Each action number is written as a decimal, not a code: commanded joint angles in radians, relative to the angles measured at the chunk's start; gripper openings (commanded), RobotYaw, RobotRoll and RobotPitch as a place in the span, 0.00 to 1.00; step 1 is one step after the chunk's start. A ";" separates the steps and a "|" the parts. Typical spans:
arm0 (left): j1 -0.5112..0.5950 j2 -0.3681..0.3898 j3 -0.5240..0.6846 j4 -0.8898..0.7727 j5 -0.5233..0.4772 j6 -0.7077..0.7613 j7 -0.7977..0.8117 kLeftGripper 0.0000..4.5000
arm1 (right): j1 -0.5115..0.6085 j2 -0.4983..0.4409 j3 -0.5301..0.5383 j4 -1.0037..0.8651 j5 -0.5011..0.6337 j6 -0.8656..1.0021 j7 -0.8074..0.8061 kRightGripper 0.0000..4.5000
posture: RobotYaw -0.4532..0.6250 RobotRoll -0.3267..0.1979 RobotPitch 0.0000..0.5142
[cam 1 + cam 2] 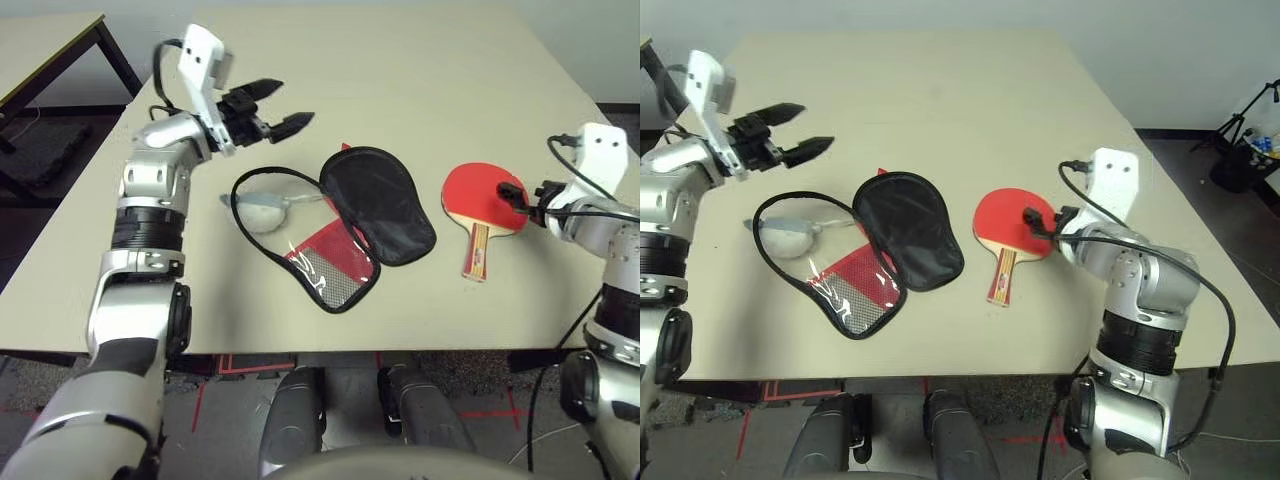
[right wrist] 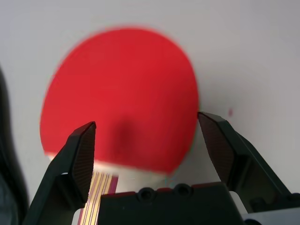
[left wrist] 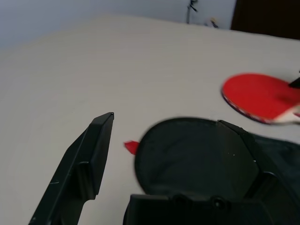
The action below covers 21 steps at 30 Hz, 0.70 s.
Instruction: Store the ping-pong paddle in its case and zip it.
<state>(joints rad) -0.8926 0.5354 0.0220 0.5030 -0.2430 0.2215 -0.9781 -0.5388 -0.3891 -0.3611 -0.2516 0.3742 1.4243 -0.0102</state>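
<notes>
I should now move my right gripper open toward the handle's neck (image 1: pixel 479 234) until its fingers are on both sides of the neck, because the paddle's striped handle (image 1: pixel 476 258) lies clear of the case's black flap.
The ping-pong paddle (image 1: pixel 482 195) lies flat on the table, right of centre, red face up, with its striped wooden handle (image 1: pixel 477 250) towards the front edge. My right gripper (image 2: pixel 146 121) hovers open just over the red face (image 2: pixel 122 98), a finger on either side and nothing gripped. The case (image 1: pixel 378 205) lies unzipped in the middle. Its black-lined flap is folded back to the right, and the red half with the clear mesh pocket (image 1: pixel 335 268) points to the front. My left gripper (image 1: pixel 296 102) is open and empty, raised above the table behind the case's left side.
A pale grey-white lump (image 1: pixel 262 212) sits inside the case's black zipper loop (image 1: pixel 240 185). The beige table (image 1: pixel 420 70) is bare at the back. A second table (image 1: pixel 50 40) stands at the far left. Dark equipment (image 1: pixel 1250 150) stands on the floor to the right.
</notes>
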 commanded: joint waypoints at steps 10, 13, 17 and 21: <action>0.127 -0.034 -0.144 -0.201 0.001 0.133 -0.113 1.00 | 0.016 0.052 0.068 -0.108 -0.044 0.189 0.013 0.99 | 0.37 0.62 0.18; 0.147 -0.044 -0.167 -0.241 -0.003 0.170 -0.126 1.00 | 0.025 0.062 0.084 -0.116 -0.042 0.190 0.015 0.99 | 0.37 0.62 0.18; 0.161 -0.059 -0.185 -0.262 -0.005 0.195 -0.130 1.00 | 0.031 0.060 0.100 -0.110 -0.045 0.190 0.016 0.99 | 0.37 0.62 0.19; 0.160 -0.072 -0.189 -0.263 -0.001 0.201 -0.124 1.00 | 0.039 0.051 0.109 -0.105 -0.051 0.190 0.009 0.99 | 0.37 0.62 0.20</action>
<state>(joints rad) -0.7388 0.4658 -0.1518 0.2483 -0.2457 0.4150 -1.1004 -0.5132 -0.3297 -0.2615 -0.3499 0.3334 1.5893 0.0025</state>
